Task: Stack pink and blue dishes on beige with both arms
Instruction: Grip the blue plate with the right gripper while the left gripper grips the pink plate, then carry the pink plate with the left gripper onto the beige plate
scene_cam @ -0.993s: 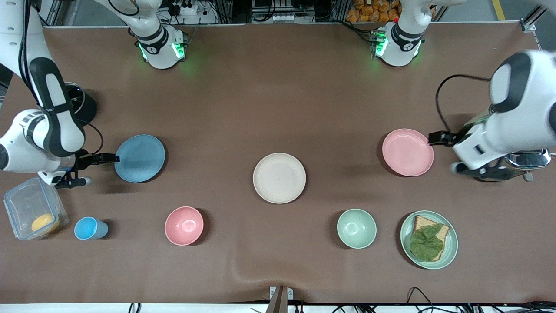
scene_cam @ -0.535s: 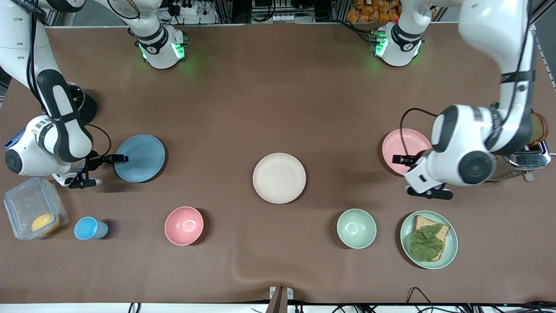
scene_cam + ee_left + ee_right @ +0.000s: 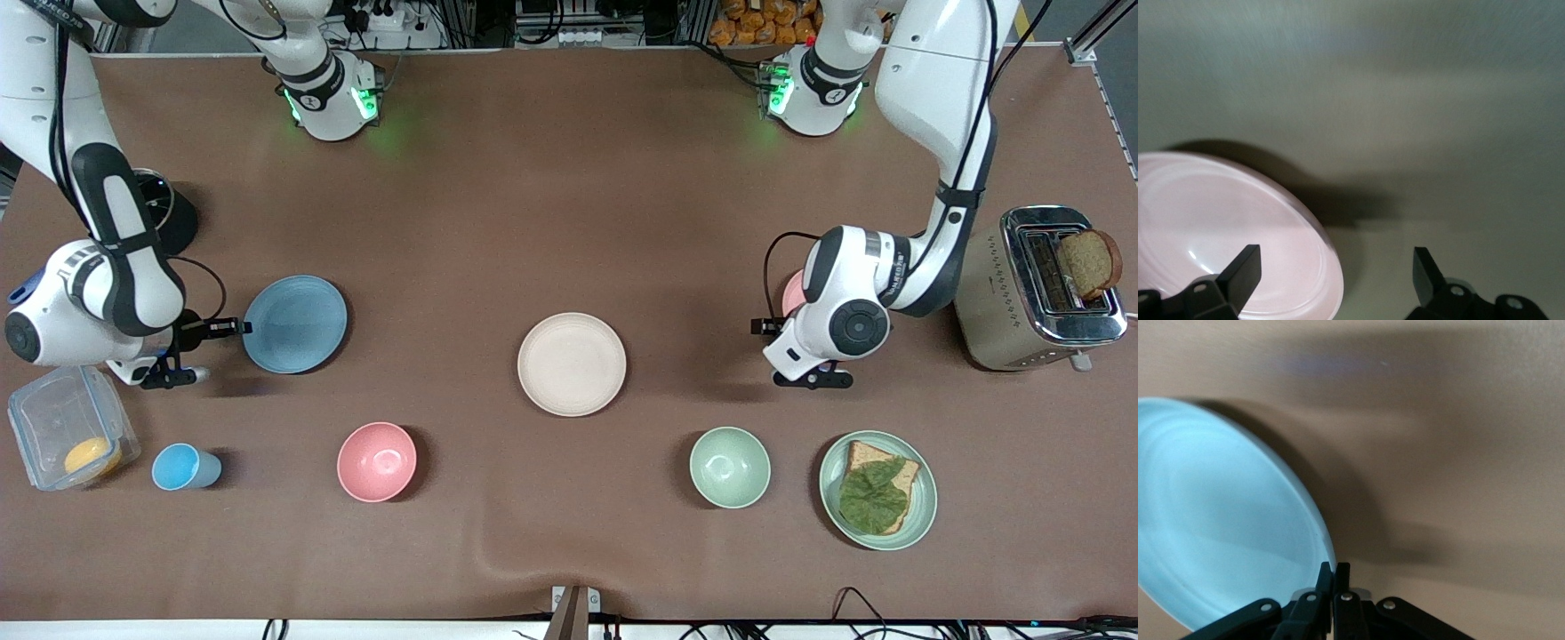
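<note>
The pink plate's inside [image 3: 791, 294] is showing a smooth, clear surface [image 3: 1225, 223]. I should expect the plate's hidden part to be empty as well when I lift it.
The light blue plate [image 3: 295, 324] is at the right arm's end of the table. My right gripper [image 3: 238, 327] is shut on its rim, as the right wrist view shows with the fingers [image 3: 1325, 577] pinched on the blue plate [image 3: 1218, 520]. The beige plate [image 3: 572, 364] lies bare at the table's middle. My left arm's wrist covers the pink plate [image 3: 789, 294], leaving only a sliver. My left gripper [image 3: 763, 326] is open at that plate's edge on the beige plate's side. In the left wrist view the gripper [image 3: 1336, 260] straddles the pink plate's [image 3: 1218, 220] rim, touching nothing.
Nearer the camera stand a blue cup [image 3: 182, 468], a pink bowl [image 3: 377, 461], a green bowl [image 3: 730, 467] and a green plate with bread and leaf [image 3: 878, 490]. A clear container [image 3: 67, 436] is beside the right arm. A toaster [image 3: 1040, 289] holding a slice stands at the left arm's end.
The left arm came down over the pink plate, and its gripper now sits at the plate's edge toward the middle. The right gripper nudged the blue plate slightly toward the beige plate.
</note>
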`<state>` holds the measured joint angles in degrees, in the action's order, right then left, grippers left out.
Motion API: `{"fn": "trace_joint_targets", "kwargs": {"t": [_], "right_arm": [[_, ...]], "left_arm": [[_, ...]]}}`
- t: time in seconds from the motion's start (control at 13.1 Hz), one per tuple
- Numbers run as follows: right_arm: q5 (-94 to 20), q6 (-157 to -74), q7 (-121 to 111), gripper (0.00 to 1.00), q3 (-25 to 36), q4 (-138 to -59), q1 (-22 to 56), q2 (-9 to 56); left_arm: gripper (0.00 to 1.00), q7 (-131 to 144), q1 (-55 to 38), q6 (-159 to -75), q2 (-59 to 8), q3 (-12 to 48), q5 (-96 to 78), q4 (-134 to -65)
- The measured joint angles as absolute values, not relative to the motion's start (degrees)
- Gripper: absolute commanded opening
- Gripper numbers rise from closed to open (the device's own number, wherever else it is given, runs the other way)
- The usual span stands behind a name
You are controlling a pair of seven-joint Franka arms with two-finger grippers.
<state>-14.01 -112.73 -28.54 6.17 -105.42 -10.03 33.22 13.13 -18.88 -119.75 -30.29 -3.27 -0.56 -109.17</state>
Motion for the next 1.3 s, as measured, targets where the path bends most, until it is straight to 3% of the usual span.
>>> {"fn": "trace_joint_targets", "kwargs": {"t": [0.15,0.23,0.76,1.07,1.3], "right_arm": [[-14.3,-108.0,-25.4,0.0,6.1,-101.9,-9.8,33.2],[-14.3,-106.1,-24.4,0.0,6.0,-100.7,-9.6,33.2],[-14.4,-98.6,-21.5,0.0,5.7,-96.2,-9.0,33.2],[-14.4,-97.7,-20.9,0.0,5.7,-95.6,-8.7,33.2],[-14.4,-97.4,-20.6,0.0,5.6,-95.3,-8.3,33.2]], "left_arm": [[0.19,15.2,-19.3,-119.8,-30.8,-3.3,-0.6,-110.4],[0.02,15.8,-19.5,-119.8,-31.3,-3.3,-0.6,-110.6],[0.0,17.2,-20.4,-116.8,-31.0,-3.4,-0.2,-108.6],[0.0,21.5,-26.1,-103.6,-30.8,-3.1,-0.2,-93.3],[0.0,22.0,-30.5,-101.4,-32.0,-1.9,-2.0,-86.6]]}}
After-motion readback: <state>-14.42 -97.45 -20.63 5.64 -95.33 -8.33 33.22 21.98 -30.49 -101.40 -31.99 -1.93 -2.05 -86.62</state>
